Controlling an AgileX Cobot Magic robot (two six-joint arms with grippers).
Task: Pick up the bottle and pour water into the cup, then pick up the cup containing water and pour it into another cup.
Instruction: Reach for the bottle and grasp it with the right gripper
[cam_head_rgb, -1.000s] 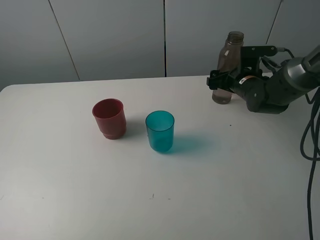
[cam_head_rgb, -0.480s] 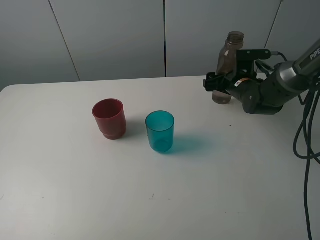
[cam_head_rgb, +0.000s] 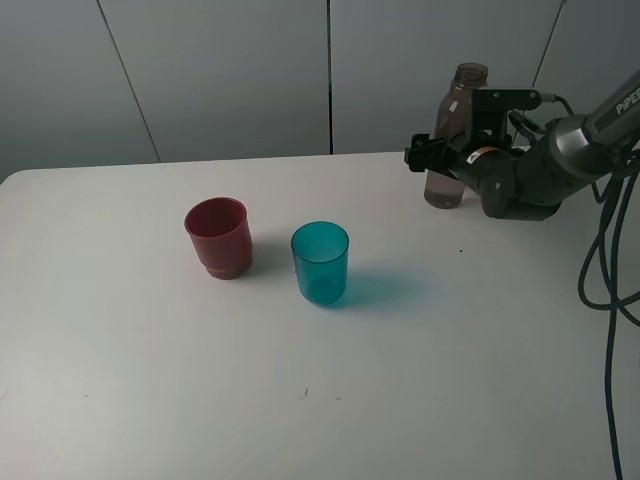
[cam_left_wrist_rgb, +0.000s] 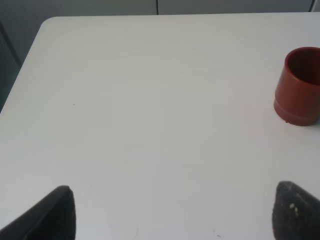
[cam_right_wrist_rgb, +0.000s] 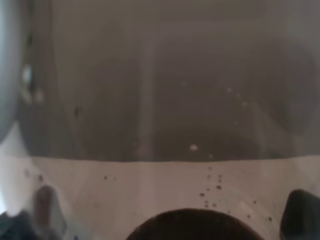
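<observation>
The bottle's narrow opening (cam_head_rgb: 471, 72) is open. I expect water to run out in a thin stream into the teal cup when I tilt the bottle.
The smoky grey-brown bottle (cam_head_rgb: 457, 108) stands upright at the table's back right. My right gripper (cam_head_rgb: 425, 155) reaches around its lower half from the right, jaws open on either side, the bottle still on the table. In the right wrist view the bottle (cam_right_wrist_rgb: 165, 100) fills the picture between the fingertips (cam_right_wrist_rgb: 45, 207). The teal cup (cam_head_rgb: 320, 262) stands upright mid-table, with the red cup (cam_head_rgb: 218, 236) to its left. My left gripper (cam_left_wrist_rgb: 175, 215) is open and empty above bare table, with the red cup (cam_left_wrist_rgb: 300, 85) some way ahead of it. It is out of the exterior view.
The white table (cam_head_rgb: 150, 380) ends at a grey panelled wall just behind the bottle. Black cables (cam_head_rgb: 610, 260) hang along the right edge beside the right arm.
My right gripper has moved a little left and further around the bottle. The bottle and both cups have not moved.
</observation>
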